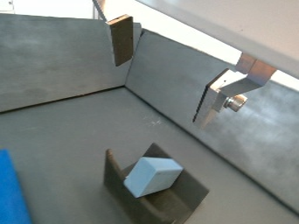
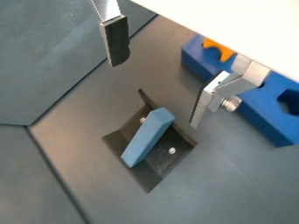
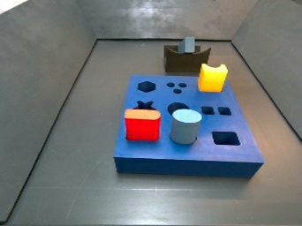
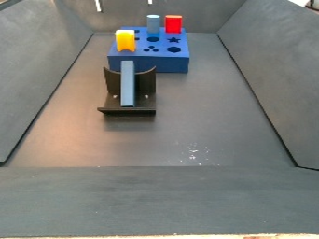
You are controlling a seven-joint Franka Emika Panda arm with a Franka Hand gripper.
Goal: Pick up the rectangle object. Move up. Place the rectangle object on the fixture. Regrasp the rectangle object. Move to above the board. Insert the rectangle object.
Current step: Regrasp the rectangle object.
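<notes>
The rectangle object (image 3: 186, 44) is leaning loosely in the fixture's open notch (image 1: 180, 194), so it will come free right away when the gripper lifts it, and the fixture will stay in place.
The rectangle object (image 2: 146, 137) is a light blue-grey bar leaning tilted in the notch of the dark fixture (image 2: 163, 164). Both side views show it there too: bar (image 4: 129, 84) on fixture (image 4: 125, 110), and bar (image 3: 189, 44) on fixture (image 3: 183, 60) behind the board. My gripper (image 2: 158, 93) hangs above the bar, open, with nothing between its fingers (image 2: 114, 44). In a wrist view the bar's end (image 1: 152, 175) sits below the open gripper (image 1: 162, 89). The blue board (image 3: 189, 141) lies flat beside the fixture, board (image 4: 159, 60), board corner (image 2: 263, 118).
On the board stand a yellow notched block (image 3: 213, 78), a red cube (image 3: 143, 124) and a pale cylinder (image 3: 184, 124). Grey sloping walls (image 4: 37, 84) enclose the floor on all sides. Bare dark floor (image 4: 174, 159) stretches in front of the fixture.
</notes>
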